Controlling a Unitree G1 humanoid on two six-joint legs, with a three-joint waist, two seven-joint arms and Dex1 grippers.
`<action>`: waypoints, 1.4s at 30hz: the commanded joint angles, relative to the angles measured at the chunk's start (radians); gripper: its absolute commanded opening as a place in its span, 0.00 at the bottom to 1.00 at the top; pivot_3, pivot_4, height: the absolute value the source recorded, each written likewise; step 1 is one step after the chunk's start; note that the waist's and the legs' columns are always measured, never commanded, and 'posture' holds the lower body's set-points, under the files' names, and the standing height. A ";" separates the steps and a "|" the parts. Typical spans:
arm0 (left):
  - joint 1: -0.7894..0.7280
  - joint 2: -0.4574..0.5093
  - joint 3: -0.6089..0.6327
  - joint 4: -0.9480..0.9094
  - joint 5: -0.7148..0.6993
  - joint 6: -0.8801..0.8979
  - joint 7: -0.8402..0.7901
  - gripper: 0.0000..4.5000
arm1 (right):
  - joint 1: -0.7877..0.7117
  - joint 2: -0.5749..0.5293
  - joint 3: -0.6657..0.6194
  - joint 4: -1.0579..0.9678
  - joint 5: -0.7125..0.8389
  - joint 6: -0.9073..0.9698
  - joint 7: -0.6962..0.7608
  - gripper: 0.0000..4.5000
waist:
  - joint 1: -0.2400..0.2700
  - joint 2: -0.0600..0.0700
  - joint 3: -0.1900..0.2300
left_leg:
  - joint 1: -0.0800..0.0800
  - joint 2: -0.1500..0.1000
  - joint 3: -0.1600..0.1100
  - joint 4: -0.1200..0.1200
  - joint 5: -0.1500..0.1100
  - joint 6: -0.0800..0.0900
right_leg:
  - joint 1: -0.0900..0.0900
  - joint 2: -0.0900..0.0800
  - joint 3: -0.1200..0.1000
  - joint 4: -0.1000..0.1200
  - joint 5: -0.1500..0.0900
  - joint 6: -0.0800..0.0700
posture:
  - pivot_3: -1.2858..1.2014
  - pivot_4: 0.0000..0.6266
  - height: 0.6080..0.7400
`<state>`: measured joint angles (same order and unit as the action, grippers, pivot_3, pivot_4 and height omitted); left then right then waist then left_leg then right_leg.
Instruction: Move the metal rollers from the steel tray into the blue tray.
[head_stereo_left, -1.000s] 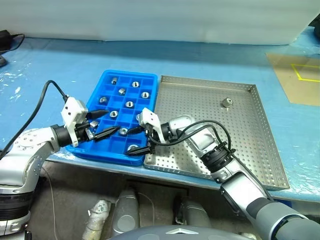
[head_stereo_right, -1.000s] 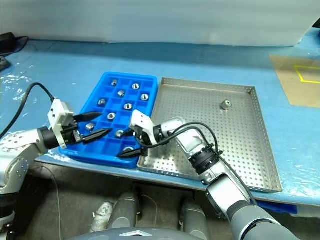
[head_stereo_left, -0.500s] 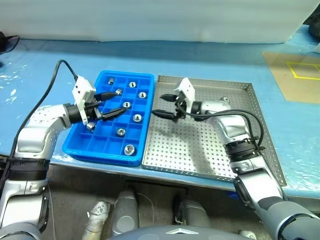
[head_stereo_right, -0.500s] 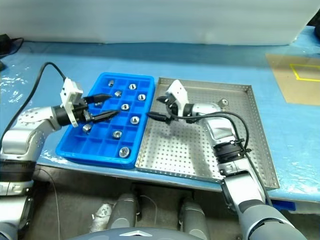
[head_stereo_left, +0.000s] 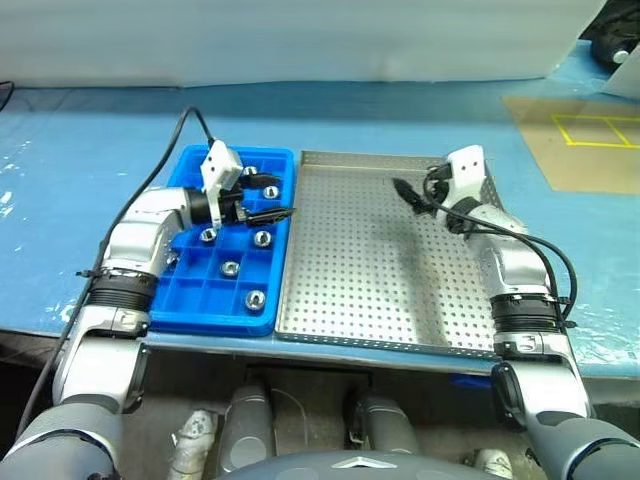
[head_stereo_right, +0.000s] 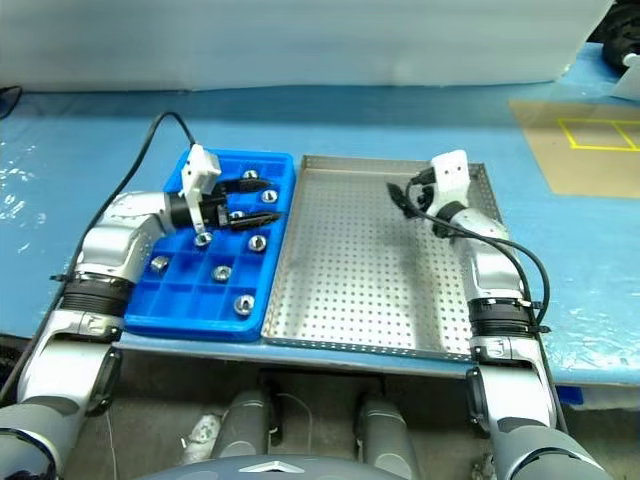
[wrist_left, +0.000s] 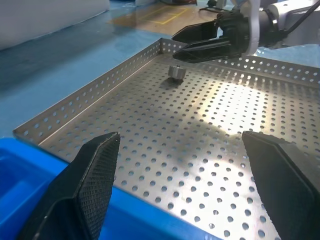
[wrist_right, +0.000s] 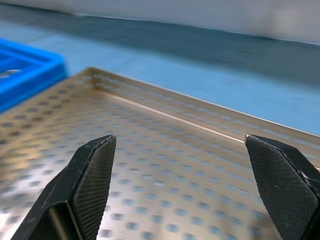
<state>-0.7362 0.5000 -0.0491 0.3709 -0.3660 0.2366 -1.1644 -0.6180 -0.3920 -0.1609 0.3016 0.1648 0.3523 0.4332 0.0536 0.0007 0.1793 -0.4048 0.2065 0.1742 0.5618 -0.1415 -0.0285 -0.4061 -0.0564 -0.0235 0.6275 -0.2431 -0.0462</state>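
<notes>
The lone metal roller (wrist_left: 176, 72) is clear of the steel tray's sides, so my right gripper keeps bringing its open fingers down until they close around the roller (wrist_left: 176, 75).
The blue tray (head_stereo_left: 190, 296) lies left of the steel tray (head_stereo_left: 370, 280), touching it. Several metal rollers (head_stereo_left: 262, 238) sit in the blue tray's compartments. One metal roller (wrist_left: 175, 72) stands on the steel tray's perforated floor near its far right corner. My right gripper (head_stereo_left: 415, 200) hovers open and empty just above and beside that roller, not touching it; it also appears in the left wrist view as the right gripper (wrist_left: 174, 46). My left gripper (head_stereo_left: 280, 197) is open and empty, held level over the blue tray's far right compartments and pointing at the steel tray.
Both trays rest on a blue-covered table (head_stereo_left: 90, 150) close to its front edge. A tan mat with yellow tape (head_stereo_left: 575, 140) lies at the far right. A black cable (head_stereo_left: 190, 125) loops from my left wrist. Most of the steel tray's floor (wrist_left: 210, 130) is bare.
My right gripper swung from the blue tray's near right corner across the steel tray to its far right part. My left gripper moved farther and rightward over the blue tray. The camera shifted.
</notes>
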 joint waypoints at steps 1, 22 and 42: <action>-0.027 -0.032 -0.006 0.011 0.018 -0.039 0.002 0.92 | -0.021 0.002 -0.019 0.035 -0.024 -0.064 -0.070 0.95 | -0.013 0.000 0.000 | 0.000 0.000 0.000 0.000 0.000 0.000 | 0.000 0.000 0.000 0.000 0.000 0.000 | 0.43 0.24 1.00; -0.042 -0.207 -0.024 0.021 0.036 -0.051 0.061 0.92 | -0.261 0.038 -0.010 0.765 -0.101 -0.411 -0.271 0.95 | -0.028 0.000 0.000 | -0.003 0.000 0.001 0.007 -0.005 0.015 | 0.001 -0.002 0.000 0.001 0.000 0.000 | 0.44 0.24 1.00; -0.014 -0.195 -0.021 0.008 0.035 -0.042 0.062 0.92 | -0.250 0.072 0.015 0.791 -0.126 -0.473 -0.255 0.60 | -0.015 0.001 0.000 | -0.001 0.001 0.002 0.012 -0.008 0.013 | 0.000 -0.002 0.001 0.010 0.000 -0.001 | 0.45 0.24 1.00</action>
<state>-0.7448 0.3006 -0.0769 0.4187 -0.3285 0.1983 -1.1040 -0.8580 -0.3231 -0.1457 1.1208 0.0380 -0.1001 0.1726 0.0384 0.0012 0.1795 -0.4058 0.2073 0.1762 0.5742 -0.1490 -0.0159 -0.4065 -0.0584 -0.0224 0.6372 -0.2435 -0.0471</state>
